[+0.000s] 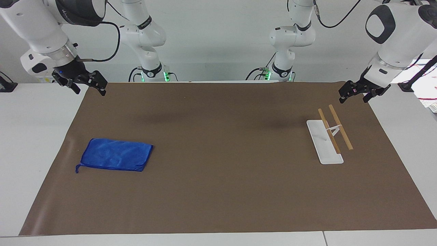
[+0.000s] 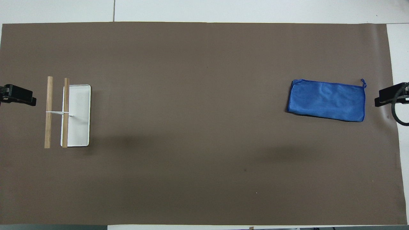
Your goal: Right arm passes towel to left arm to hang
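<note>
I am looking at the blue towel [image 2: 327, 101] lying thin and flat with an uneven upper edge [image 2: 326, 82], so it will droop into dangling corners when I lift it.
The blue towel [image 1: 115, 154] [image 2: 326, 100] lies folded flat on the brown mat, toward the right arm's end of the table, its thin corner loop pointing outward. My right gripper [image 1: 89, 89] hangs open in the air by the mat's short edge at that end, holding nothing. Only its edge [image 2: 388, 97] shows in the overhead view. My left gripper [image 1: 353, 96] hangs open and empty over the mat's edge at the left arm's end. In the overhead view just a fingertip [image 2: 19, 95] of it shows.
A hanging rack [image 1: 329, 136] [image 2: 68, 111] with a white base and two wooden bars stands toward the left arm's end. The brown mat [image 1: 218, 191] covers most of the table.
</note>
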`<state>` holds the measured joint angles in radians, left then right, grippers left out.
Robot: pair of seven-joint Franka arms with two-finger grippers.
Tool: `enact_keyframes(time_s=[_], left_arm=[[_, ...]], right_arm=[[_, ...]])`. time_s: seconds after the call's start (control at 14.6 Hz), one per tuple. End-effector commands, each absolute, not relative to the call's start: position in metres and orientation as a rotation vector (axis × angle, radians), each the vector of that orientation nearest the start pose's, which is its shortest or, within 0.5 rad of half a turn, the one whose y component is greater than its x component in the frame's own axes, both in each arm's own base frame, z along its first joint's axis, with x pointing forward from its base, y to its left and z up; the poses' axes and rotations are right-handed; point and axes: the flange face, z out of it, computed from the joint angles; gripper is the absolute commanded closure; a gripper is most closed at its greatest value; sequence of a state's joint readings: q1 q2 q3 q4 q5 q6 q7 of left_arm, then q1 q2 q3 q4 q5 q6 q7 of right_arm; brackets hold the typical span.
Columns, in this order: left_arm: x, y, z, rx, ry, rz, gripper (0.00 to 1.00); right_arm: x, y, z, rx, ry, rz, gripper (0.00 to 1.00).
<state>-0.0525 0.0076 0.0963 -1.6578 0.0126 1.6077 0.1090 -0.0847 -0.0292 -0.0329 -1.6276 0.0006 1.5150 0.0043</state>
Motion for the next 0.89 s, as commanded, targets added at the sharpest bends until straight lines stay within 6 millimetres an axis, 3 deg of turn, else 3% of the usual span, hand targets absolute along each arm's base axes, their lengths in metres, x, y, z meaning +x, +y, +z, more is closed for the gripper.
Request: enact_keyframes(time_s=[0.0,0.21,0.41,0.55,0.68,0.82], left_arm=[[0.550,0.024,0.583,-3.119,0.116,0.072,0.00],[0.550,0.024,0.583,-3.119,0.116,0.072,0.00],[0.550,0.024,0.583,-3.119,0.116,0.072,0.00],[0.550,0.024,0.583,-3.119,0.116,0.072,0.00],[0.550,0.024,0.583,-3.119,0.116,0.072,0.00],[0.550,0.024,0.583,-3.119,0.116,0.072,0.00]], right_arm=[[0.529,-0.064,0.610,-3.121,0.160,0.131,0.00],[0.528,-0.059,0.610,-3.127,0.151,0.132,0.00],[0.518,-0.056,0.596,-3.130,0.134,0.173,0.00],[0.525,-0.059,0.588,-3.137,0.039,0.075,0.00],[0.536,-0.056,0.560,-3.138,0.010,0.034,0.00],[0.563,-0.054,0.512,-3.130,0.008,-0.006,0.00]])
